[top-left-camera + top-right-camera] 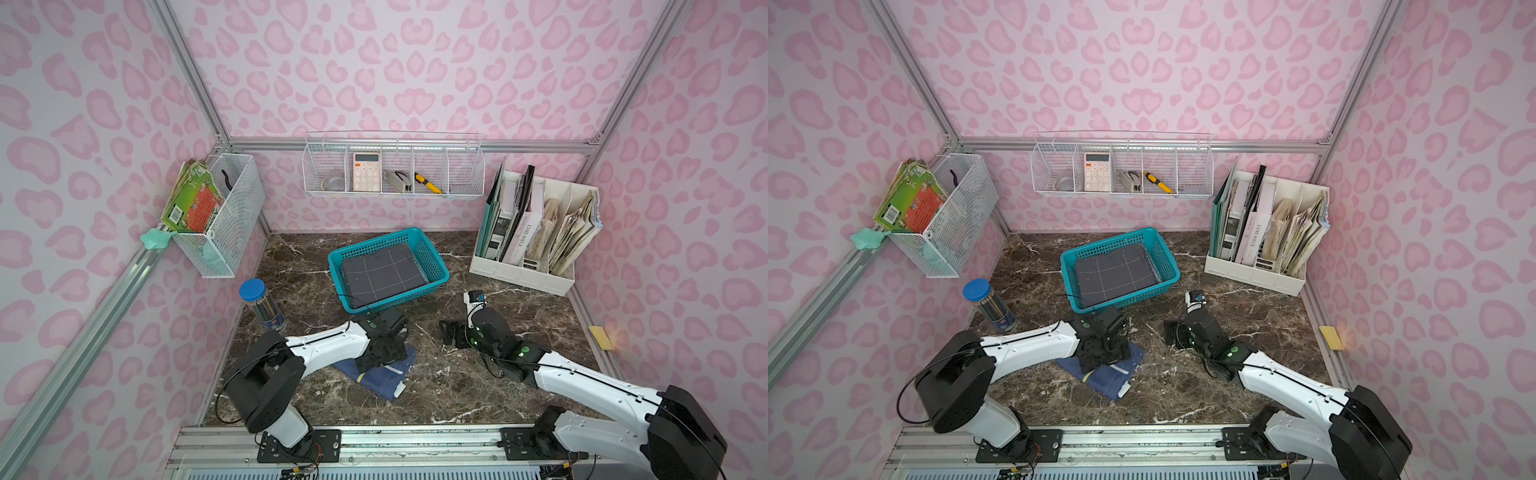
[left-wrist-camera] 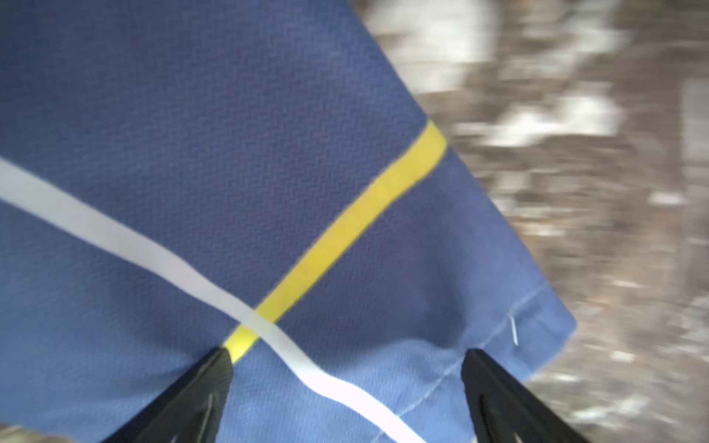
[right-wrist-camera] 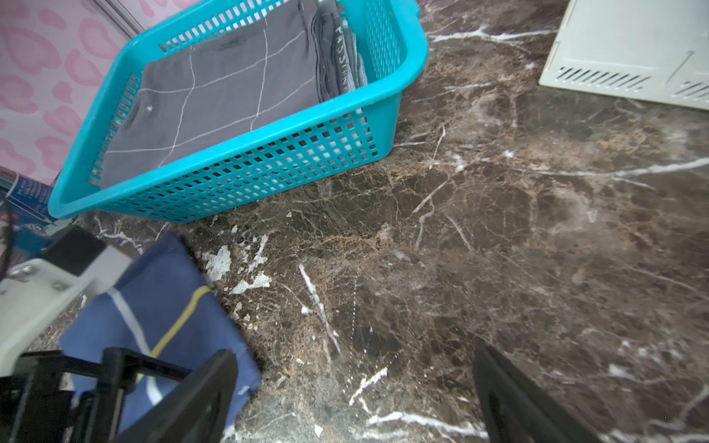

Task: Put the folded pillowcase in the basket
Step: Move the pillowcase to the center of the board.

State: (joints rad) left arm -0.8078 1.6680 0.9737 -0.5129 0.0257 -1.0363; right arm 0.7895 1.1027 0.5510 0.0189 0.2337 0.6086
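Note:
My grippers should bring the folded pillowcase (image 1: 379, 383) square between them and take its opposite edges (image 1: 405, 370), since it lies slanted under my left gripper, away from my right gripper.
The folded pillowcase (image 1: 388, 380) (image 1: 1108, 374), blue with a white and a yellow stripe, lies flat on the marble table near the front. My left gripper (image 1: 376, 357) (image 2: 347, 351) points down over it, open, with both fingertips at the cloth (image 2: 230, 153) beside one corner and nothing gripped. The teal basket (image 1: 399, 297) (image 1: 1129, 296) (image 3: 268, 165) stands just behind it and holds a folded grey cloth (image 1: 382, 270) with thin white lines. My right gripper (image 1: 451, 332) (image 3: 353, 349) hangs open over bare table to the right of the pillowcase (image 3: 161, 291).
A pencil tube with a blue lid (image 1: 262, 305) stands left of the basket. A white file organiser (image 1: 536, 232) fills the back right corner. White wire baskets hang on the left wall (image 1: 224, 216) and back wall (image 1: 395, 166). A yellow sponge (image 1: 601, 337) lies at the right edge.

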